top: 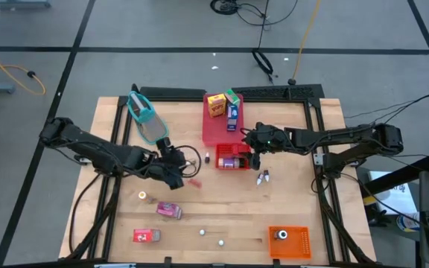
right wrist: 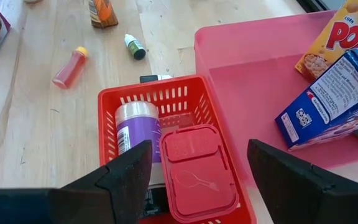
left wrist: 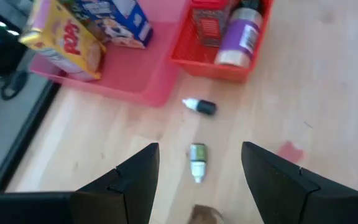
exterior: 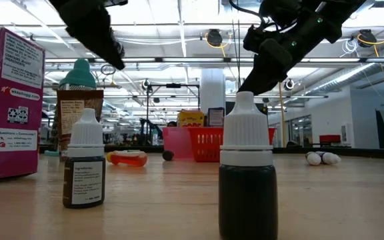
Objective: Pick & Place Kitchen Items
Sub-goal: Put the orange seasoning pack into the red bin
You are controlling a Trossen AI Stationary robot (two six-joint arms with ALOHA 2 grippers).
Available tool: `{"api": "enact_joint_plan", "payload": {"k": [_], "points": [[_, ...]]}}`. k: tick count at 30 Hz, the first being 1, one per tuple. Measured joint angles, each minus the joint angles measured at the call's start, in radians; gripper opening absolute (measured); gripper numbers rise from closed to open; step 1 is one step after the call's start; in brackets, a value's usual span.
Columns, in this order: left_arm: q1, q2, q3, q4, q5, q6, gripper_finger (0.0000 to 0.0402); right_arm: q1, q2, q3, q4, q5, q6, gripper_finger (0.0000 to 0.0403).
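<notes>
I should go back toward my base and down next with my left gripper and close on the pouch's top edge, because the brown pouch is standing upright and its top is still nearer my base than the open fingers.
My left gripper hangs open over the table's middle, slanting down. A small green bottle with a white cap lies on the wood below the gap between its fingers. A dark bottle with a white cap lies just beyond it. My right gripper stands open above the red basket. In the basket lie a purple-labelled jar and a red box. A yellow carton and a blue carton stand on the pink tray.
A teal-topped grater stands at the far left. An orange-red bottle lies left of the basket. A pink carton, a red carton, two small white-capped dropper bottles and the orange bin lie along the near side. Two small white-capped bottles lie near the basket.
</notes>
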State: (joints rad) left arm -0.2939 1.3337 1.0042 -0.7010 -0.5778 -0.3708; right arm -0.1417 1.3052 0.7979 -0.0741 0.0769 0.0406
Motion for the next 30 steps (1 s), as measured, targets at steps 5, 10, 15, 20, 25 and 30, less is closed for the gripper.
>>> {"api": "enact_joint_plan", "payload": {"k": [5, 10, 15, 20, 25, 30], "points": [[-0.009, -0.012, 0.0, -0.136, 0.012, -0.066, 0.0227, 0.0, 0.0, 0.0, -0.002, 0.0, 0.0, 0.0256], [-0.009, -0.012, -0.001, -0.219, 0.052, -0.111, 0.0227, 0.0, 0.0, 0.0, -0.005, -0.001, 0.0, 0.0256], [-0.009, -0.012, -0.001, -0.241, 0.105, -0.109, 0.0227, 0.0, 0.0, 0.0, -0.005, -0.001, 0.001, 0.0256], [-0.008, -0.011, -0.009, -0.247, 0.107, -0.112, 0.0227, 0.0, 0.0, 0.0, -0.005, -0.002, 0.001, 0.0256], [-0.007, -0.011, -0.084, -0.238, 0.107, -0.142, 0.0227, 0.0, 0.0, 0.0, -0.005, -0.003, 0.001, 0.0256], [-0.007, -0.011, -0.131, -0.208, 0.107, -0.166, 0.0227, 0.0, 0.0, 0.0, -0.005, -0.002, 0.001, 0.0256]]}}
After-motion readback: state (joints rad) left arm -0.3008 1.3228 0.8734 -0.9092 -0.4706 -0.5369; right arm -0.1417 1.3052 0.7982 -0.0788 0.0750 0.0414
